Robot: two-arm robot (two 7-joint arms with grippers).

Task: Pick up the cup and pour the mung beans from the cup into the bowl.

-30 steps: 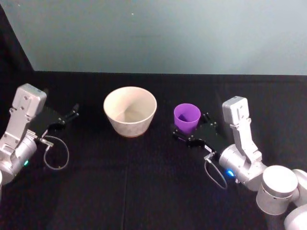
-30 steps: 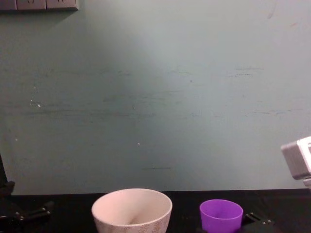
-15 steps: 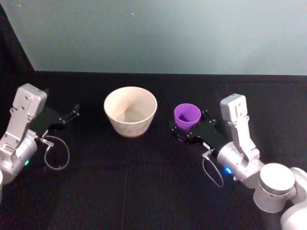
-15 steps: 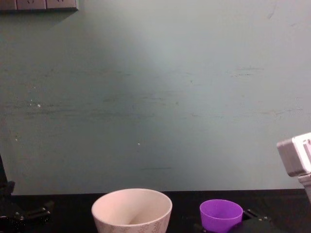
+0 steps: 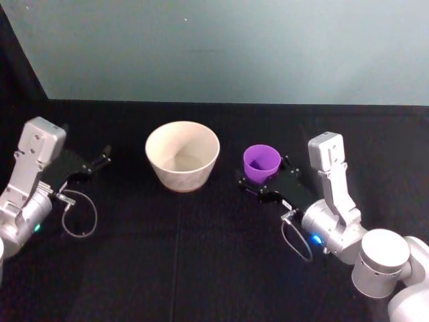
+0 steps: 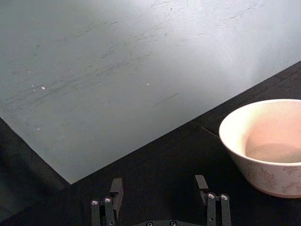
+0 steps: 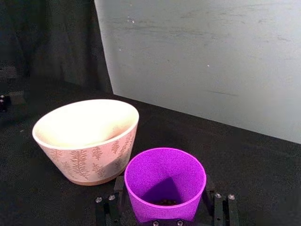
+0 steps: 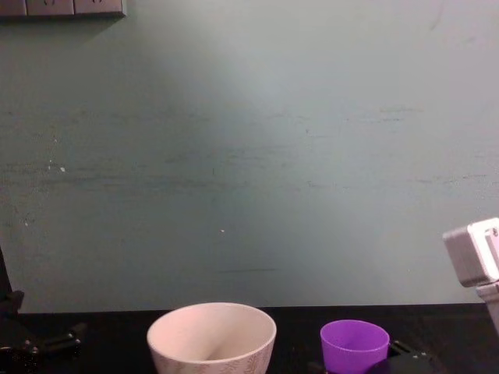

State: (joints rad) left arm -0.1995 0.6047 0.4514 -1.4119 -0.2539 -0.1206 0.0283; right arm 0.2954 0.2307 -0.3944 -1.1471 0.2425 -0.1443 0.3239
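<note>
I expect the mung beans (image 7: 166, 202) to slip along the side of the smooth purple cup (image 7: 164, 168) and leave it empty when I pour, because they sit low in it.
The purple cup (image 5: 261, 161) stands upright on the black table, right of the cream bowl (image 5: 182, 155). My right gripper (image 5: 265, 175) is open with a finger on each side of the cup's lower part. In the right wrist view the cup (image 7: 164, 181) sits between the fingers (image 7: 117, 190), and dark mung beans (image 7: 164, 202) lie at its bottom. The bowl (image 7: 84, 136) with its leaf pattern stands just beyond it. My left gripper (image 5: 98, 161) is open and parked at the table's left, apart from the bowl (image 6: 263, 141).
A pale green wall (image 8: 249, 156) closes the table's far edge. A looped cable (image 5: 79, 218) hangs by the left arm. Black cloth (image 5: 201, 255) covers the table in front of the bowl and cup.
My right gripper has slid a little further forward and left around the cup. The cup, the bowl and the left arm have stayed put.
</note>
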